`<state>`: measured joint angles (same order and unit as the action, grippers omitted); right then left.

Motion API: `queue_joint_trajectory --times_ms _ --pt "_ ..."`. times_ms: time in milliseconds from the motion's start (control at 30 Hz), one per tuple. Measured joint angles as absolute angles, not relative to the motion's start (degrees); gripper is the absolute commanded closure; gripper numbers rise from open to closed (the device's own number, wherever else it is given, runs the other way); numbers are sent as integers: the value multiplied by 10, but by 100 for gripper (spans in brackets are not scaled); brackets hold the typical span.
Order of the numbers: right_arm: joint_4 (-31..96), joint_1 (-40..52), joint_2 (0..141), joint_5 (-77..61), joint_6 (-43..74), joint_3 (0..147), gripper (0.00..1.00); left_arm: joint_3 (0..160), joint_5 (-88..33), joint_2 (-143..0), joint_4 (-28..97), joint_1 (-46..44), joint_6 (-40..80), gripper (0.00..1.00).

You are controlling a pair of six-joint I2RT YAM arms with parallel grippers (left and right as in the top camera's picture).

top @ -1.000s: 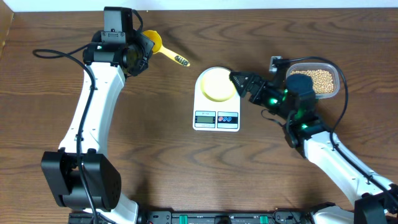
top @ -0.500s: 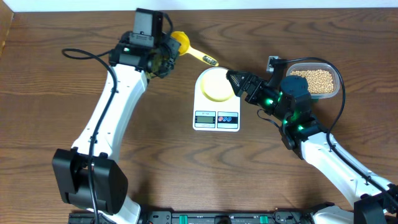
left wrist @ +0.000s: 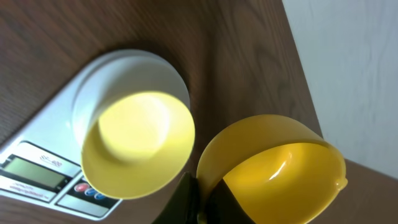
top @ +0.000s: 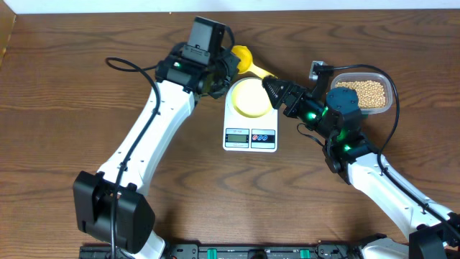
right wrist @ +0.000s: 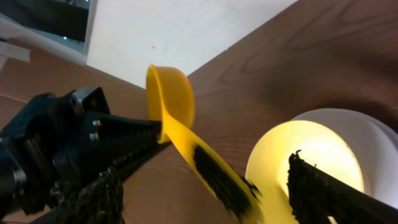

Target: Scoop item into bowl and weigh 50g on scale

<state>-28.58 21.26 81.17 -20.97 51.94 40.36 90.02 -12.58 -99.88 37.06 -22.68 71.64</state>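
Observation:
The robot's left gripper has the scoop (top: pixel 244 58) by its cup, so the right gripper should grasp the handle (top: pixel 259 70) before it dips the scoop into the beans.
The pale-yellow bowl (top: pixel 251 97) sits empty on the white scale (top: pixel 250 135); it also shows in the left wrist view (left wrist: pixel 137 140) and the right wrist view (right wrist: pixel 311 158). My left gripper (top: pixel 224 66) is shut on the bright yellow scoop (top: pixel 242 56) and holds it just behind the bowl; its fingers pinch the scoop (left wrist: pixel 280 168) by the cup. The scoop's handle (right wrist: pixel 208 165) reaches between the open fingers of my right gripper (top: pixel 276 91) at the bowl's right rim. The beans (top: pixel 363 93) lie in the clear tub at the right.
The clear plastic tub (top: pixel 390 85) stands behind my right arm, right of the scale. The scale's display and buttons (left wrist: pixel 37 171) face the front. The table's far edge and a white wall (right wrist: pixel 186 31) are close behind the scoop.
My left arm has swung right with the scoop, from the far left to just behind the bowl, bringing the handle between my right gripper's fingers. The right arm barely moved.

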Motion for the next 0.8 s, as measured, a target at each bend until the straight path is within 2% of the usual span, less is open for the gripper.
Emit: queue_joint_trajectory --times_ms 200,433,633,800 --pt "-294 213 812 -210 509 404 36 900 -144 -999 371 -241 719 92" --pt "-295 215 812 -209 505 404 68 900 -152 -999 371 -242 720 92" --pt "-295 216 812 -209 505 404 72 900 -154 -999 371 -242 720 92" --pt "-296 216 812 -209 505 404 58 900 -154 -999 371 -242 720 92"
